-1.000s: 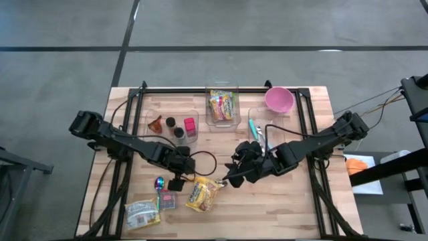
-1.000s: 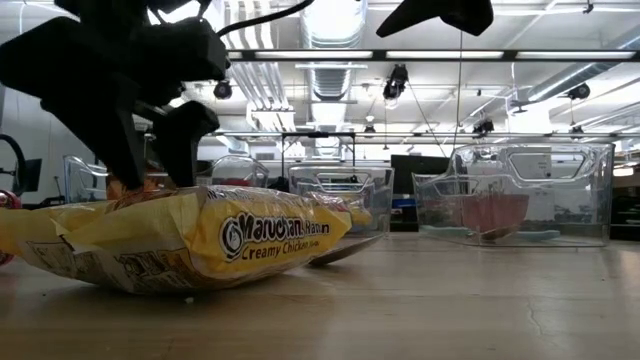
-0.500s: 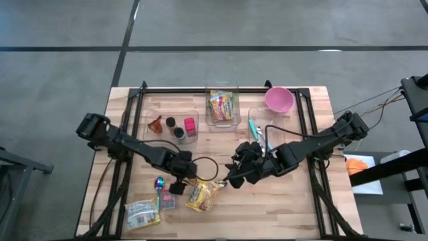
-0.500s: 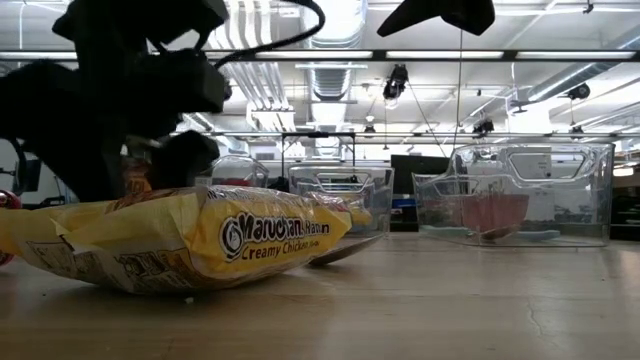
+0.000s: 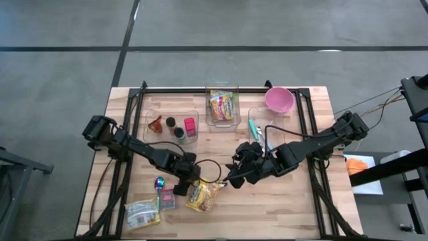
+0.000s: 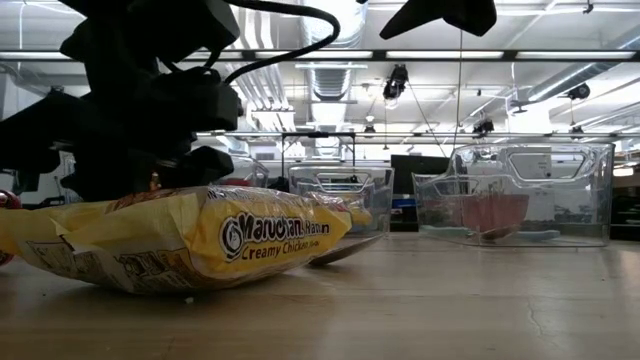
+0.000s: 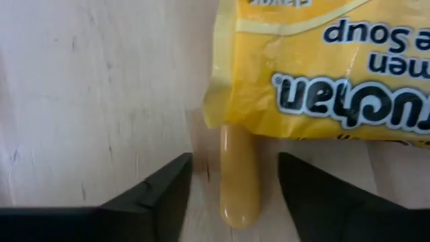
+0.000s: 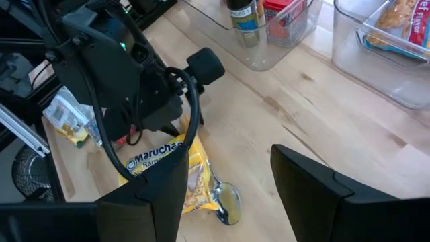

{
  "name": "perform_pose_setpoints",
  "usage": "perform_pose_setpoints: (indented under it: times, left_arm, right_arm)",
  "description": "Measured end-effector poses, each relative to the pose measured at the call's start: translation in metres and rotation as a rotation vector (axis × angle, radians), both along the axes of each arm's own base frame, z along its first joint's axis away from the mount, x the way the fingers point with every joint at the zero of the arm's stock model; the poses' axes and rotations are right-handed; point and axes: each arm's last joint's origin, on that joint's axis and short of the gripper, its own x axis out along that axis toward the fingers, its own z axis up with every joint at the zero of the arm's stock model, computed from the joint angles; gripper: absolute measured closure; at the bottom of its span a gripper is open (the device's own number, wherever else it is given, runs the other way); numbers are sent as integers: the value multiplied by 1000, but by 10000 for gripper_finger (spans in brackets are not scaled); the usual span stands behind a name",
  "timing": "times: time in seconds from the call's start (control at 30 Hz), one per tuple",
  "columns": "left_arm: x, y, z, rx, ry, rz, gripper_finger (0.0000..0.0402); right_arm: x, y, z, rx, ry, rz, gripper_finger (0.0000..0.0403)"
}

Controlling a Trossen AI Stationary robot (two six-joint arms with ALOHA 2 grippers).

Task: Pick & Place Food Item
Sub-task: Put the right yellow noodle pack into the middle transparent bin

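Next, I move my left gripper from the spoon's handle (image 7: 239, 178) to the ramen packet's corner (image 7: 220, 111) and first lift off the ramen packet, which lies over the spoon's handle.
A yellow ramen packet (image 5: 202, 195) lies flat on the wooden table near the front. It lies over a spoon, whose yellow handle (image 7: 240, 178) sticks out on one side and whose silver bowl (image 8: 226, 202) sticks out on the other. My left gripper (image 5: 180, 189) is low at the packet's left end. It is open, with one finger on each side of the spoon handle and a gap to each. My right gripper (image 5: 233, 179) hangs open above the table to the packet's right, with nothing between its fingers.
Three clear bins stand along the far side: one with spice bottles (image 5: 177, 127), one with snack packets (image 5: 223, 107), one with utensils (image 5: 257, 124). A pink bowl (image 5: 278, 99) sits at the far right. A pale packet (image 5: 142, 214) and a rainbow-coloured spoon (image 5: 159, 182) lie near the front left.
My left gripper has come down and moved a little toward the ramen packet's left end, ending low over the table. The packet and the spoon have stayed in place.
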Motion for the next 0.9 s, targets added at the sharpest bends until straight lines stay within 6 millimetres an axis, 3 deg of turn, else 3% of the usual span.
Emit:
perform_pose_setpoints:
  times: [0.33,0.7,0.8,0.9]
  left_arm:
    - [3,-2,-11,-17,22,-23,341]
    - [-1,0,0,-21,9,-20,343]
    - [-5,2,9,-26,7,-17,395]
    - [-10,5,13,-15,21,-4,401]
  right_arm:
    - [-1,2,-1,-3,10,9,195]
    - [-3,7,-1,14,5,9,195]
    - [-5,9,-1,16,6,13,195]
    - [-5,10,-1,12,2,5,195]
